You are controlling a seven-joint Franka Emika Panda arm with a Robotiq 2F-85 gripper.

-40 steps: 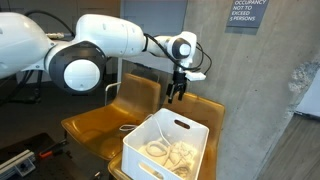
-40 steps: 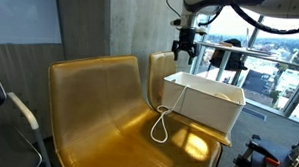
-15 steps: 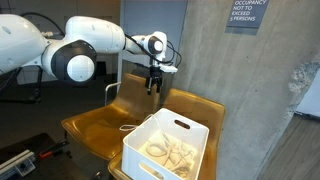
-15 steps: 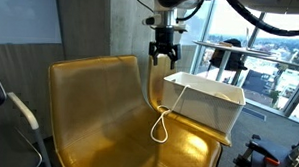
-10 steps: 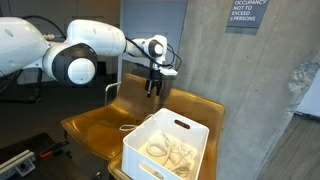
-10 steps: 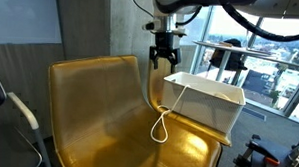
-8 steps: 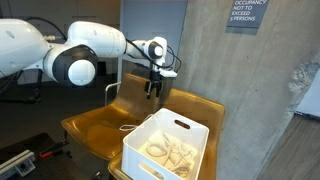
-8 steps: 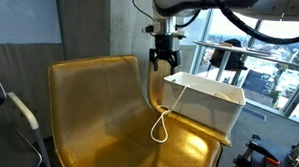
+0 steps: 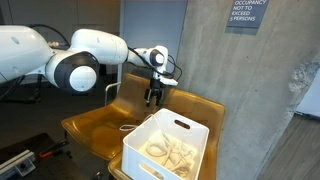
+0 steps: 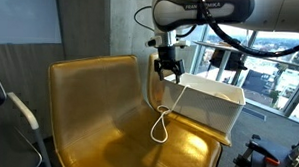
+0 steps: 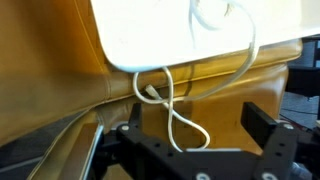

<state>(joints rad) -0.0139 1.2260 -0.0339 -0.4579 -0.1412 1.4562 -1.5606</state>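
The white cable's loop on the seat (image 10: 159, 133) is too far below my open fingers, so next my gripper moves down, grabs the part of the cable next to the bin and lifts it.
My gripper (image 9: 154, 97) hangs open and empty above the back of a golden-yellow chair seat (image 9: 100, 125), just behind a white plastic bin (image 9: 170, 145). It also shows in the other exterior view (image 10: 168, 66), beside the bin (image 10: 204, 103). A white cable (image 10: 162, 124) hangs out of the bin over its side and lies looped on the seat (image 10: 108, 132). In the wrist view the open fingers (image 11: 195, 125) frame the cable loop (image 11: 180, 115) below the bin (image 11: 160, 30). More white cable (image 9: 170, 152) lies coiled inside the bin.
A second golden chair (image 9: 195, 108) stands beside the first, partly under the bin. A concrete wall (image 9: 250, 90) with a grey sign (image 9: 247, 12) rises behind. A window with a railing (image 10: 260, 67) is beyond the bin. A white armrest-like object (image 10: 23, 114) stands nearby.
My gripper has moved down toward the chair seat and the cable loop, staying open. The bin and cable have not moved.
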